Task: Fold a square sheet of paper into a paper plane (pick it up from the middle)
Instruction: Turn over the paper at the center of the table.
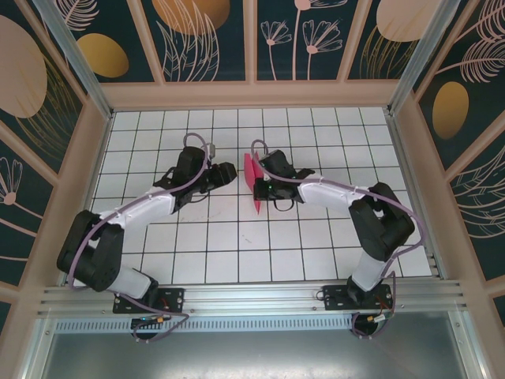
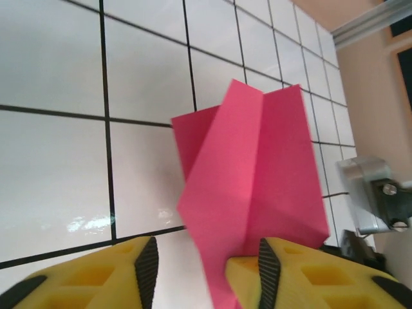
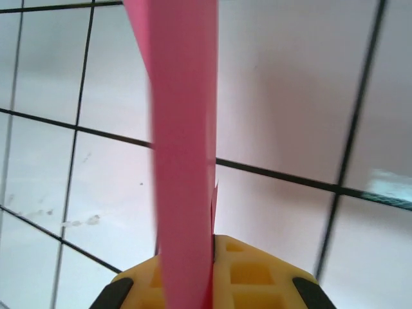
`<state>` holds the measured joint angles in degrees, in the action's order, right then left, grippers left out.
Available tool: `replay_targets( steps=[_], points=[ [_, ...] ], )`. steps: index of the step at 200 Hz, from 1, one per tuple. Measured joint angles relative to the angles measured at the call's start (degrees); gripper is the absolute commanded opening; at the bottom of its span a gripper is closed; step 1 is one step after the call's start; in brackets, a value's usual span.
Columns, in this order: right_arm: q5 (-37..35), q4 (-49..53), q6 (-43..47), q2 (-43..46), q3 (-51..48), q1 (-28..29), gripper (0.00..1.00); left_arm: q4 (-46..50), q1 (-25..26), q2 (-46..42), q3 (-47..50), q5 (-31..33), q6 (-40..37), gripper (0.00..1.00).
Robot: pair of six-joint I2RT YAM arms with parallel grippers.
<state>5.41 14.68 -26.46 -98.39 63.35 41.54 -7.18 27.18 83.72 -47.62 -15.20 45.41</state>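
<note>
The paper's wide end (image 1: 249, 163) points to the far wall. Next, my right gripper pulls the paper closer and turns that end towards my left gripper's open fingers (image 2: 195, 277).
The square sheet of paper (image 1: 252, 181) is red-pink and folded into a slim, pointed paper plane shape, held on edge above the white grid tiles at the table's middle. My right gripper (image 1: 263, 178) is shut on it. In the right wrist view the folded paper (image 3: 183, 129) rises as a narrow strip out of the pressed-together yellow fingers (image 3: 257, 277). My left gripper (image 1: 227, 175) is just left of the paper and open. In the left wrist view the paper's flaps (image 2: 257, 174) spread ahead, with the lower edge in front of the right yellow finger (image 2: 302, 277); the left gripper (image 2: 206, 270) grips nothing.
White tiled table (image 1: 237, 253) with a wooden frame wall around it (image 1: 252, 95). The right arm's metal wrist part (image 2: 376, 193) sits close beyond the paper. Both arms reach inward from their bases (image 1: 150, 300) at the near edge.
</note>
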Motion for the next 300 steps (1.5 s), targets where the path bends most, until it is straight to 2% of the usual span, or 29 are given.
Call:
replay_targets(
  steps=[52, 81, 101, 128, 156, 197, 247, 291, 295, 300],
  points=[
    [-25.1, 23.8, 4.3, -1.4, 9.0, 7.4, 0.08, -0.3, -4.1, -10.3, 8.1, 3.9, 6.1, 0.58],
    [-32.0, 30.7, 3.8, -8.2, 12.9, 12.7, 0.08, -0.2, -6.4, -13.8, 11.6, 5.9, 8.6, 0.59],
    [-33.9, 33.2, 2.9, -13.6, 14.9, 16.5, 0.14, 0.1, -7.0, -15.1, 12.8, 7.1, 9.6, 0.59],
    [-33.8, 34.4, 1.1, -18.6, 17.5, 20.8, 0.24, 0.4, -7.2, -16.1, 13.3, 8.4, 10.3, 0.59],
    [-31.3, 33.9, -0.2, -19.1, 18.3, 23.1, 0.28, 0.8, -7.4, -17.0, 14.1, 9.3, 10.4, 0.59],
    [-27.6, 30.4, -1.6, -17.9, 17.2, 23.2, 0.31, 0.9, -7.6, -17.0, 14.3, 9.0, 10.4, 0.59],
    [-21.2, 22.6, -1.6, -11.6, 10.6, 22.3, 0.32, 0.5, -7.6, -16.5, 14.5, 5.5, 10.2, 0.58],
    [-17.9, 17.8, -1.3, -9.8, 8.2, 21.2, 0.33, 0.5, -7.6, -15.7, 14.9, 3.4, 10.0, 0.58],
    [-17.7, 17.5, -1.3, -9.7, 8.0, 21.2, 0.35, 0.5, -7.6, -15.6, 14.9, 3.2, 10.0, 0.58],
    [-17.3, 17.2, -1.3, -9.7, 7.9, 21.2, 0.43, 0.5, -7.6, -15.5, 14.9, 3.2, 9.9, 0.58]
  ],
)
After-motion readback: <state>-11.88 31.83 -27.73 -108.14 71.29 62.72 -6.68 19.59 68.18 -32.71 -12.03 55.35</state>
